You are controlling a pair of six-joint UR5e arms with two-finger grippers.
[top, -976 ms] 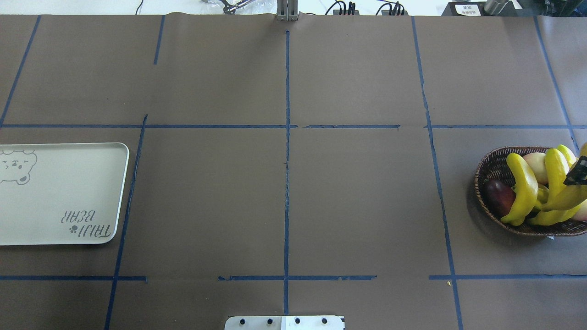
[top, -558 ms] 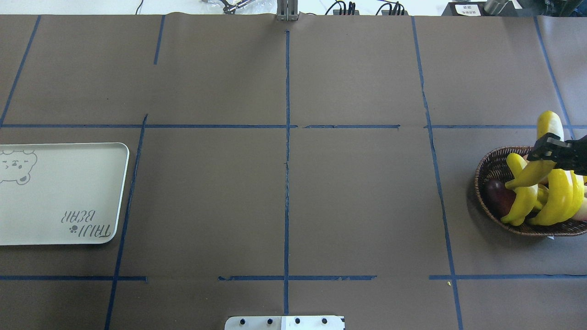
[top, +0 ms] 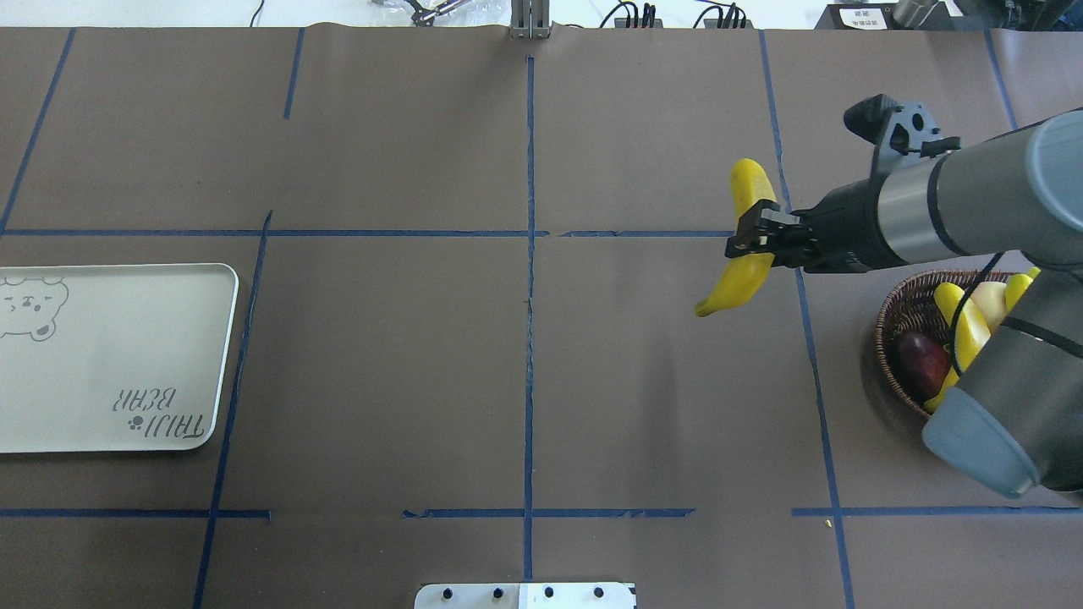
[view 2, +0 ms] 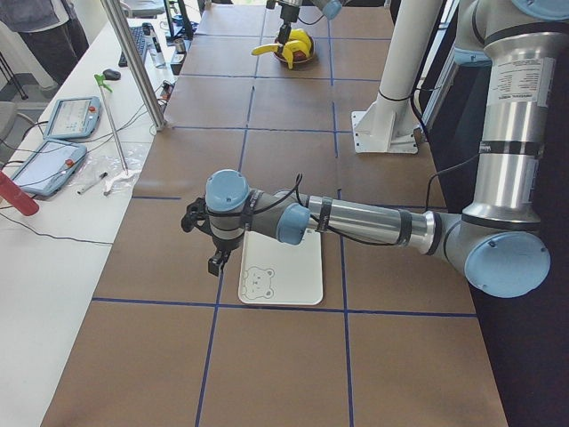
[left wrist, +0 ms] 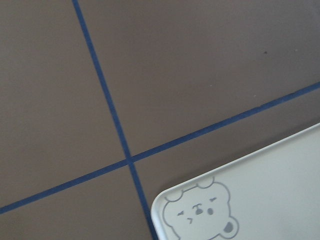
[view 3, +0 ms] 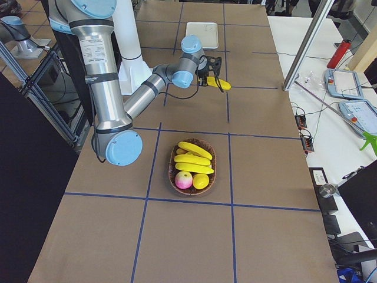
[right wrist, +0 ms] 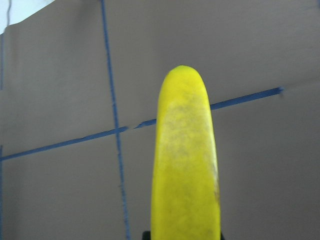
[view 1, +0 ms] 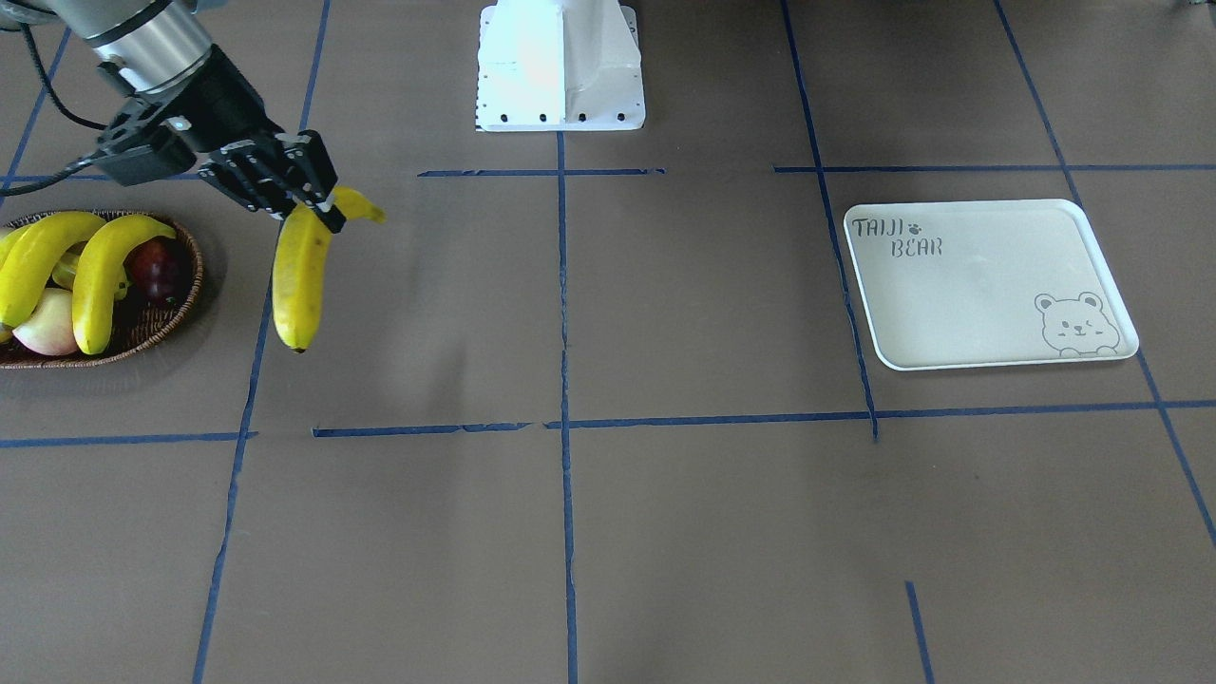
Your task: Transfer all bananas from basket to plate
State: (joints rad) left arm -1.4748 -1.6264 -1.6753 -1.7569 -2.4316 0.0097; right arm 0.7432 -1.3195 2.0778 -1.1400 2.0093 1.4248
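My left gripper should keep moving toward the banana, as the banana's long body (view 1: 296, 296) sticks out clear of my right gripper, until its fingers close on that body (view 1: 302, 255).
My right gripper (top: 753, 241) is shut on a yellow banana (top: 744, 203) and holds it in the air left of the basket (top: 893, 315). It shows the same way in the front view, gripper (view 1: 313, 201) on banana (view 1: 296, 275), and the banana fills the right wrist view (right wrist: 186, 160). Three bananas (view 3: 192, 158) lie in the wicker basket (view 1: 152, 328). The cream tray (top: 110, 355) sits bare at the far left. My left gripper (view 2: 218, 258) hovers by the tray's bear corner (left wrist: 250, 200); I cannot tell if it is open or shut.
A dark red fruit (top: 918, 355), a pink apple (view 3: 184, 180) and a small yellow fruit (view 3: 201, 181) share the basket. My right arm (top: 973, 211) covers part of the basket from above. The robot base (view 1: 560, 66) stands at the table's near edge.
The right gripper has lifted one banana out of the basket and carried it left, away from the basket. The right arm now reaches well into the overhead view.
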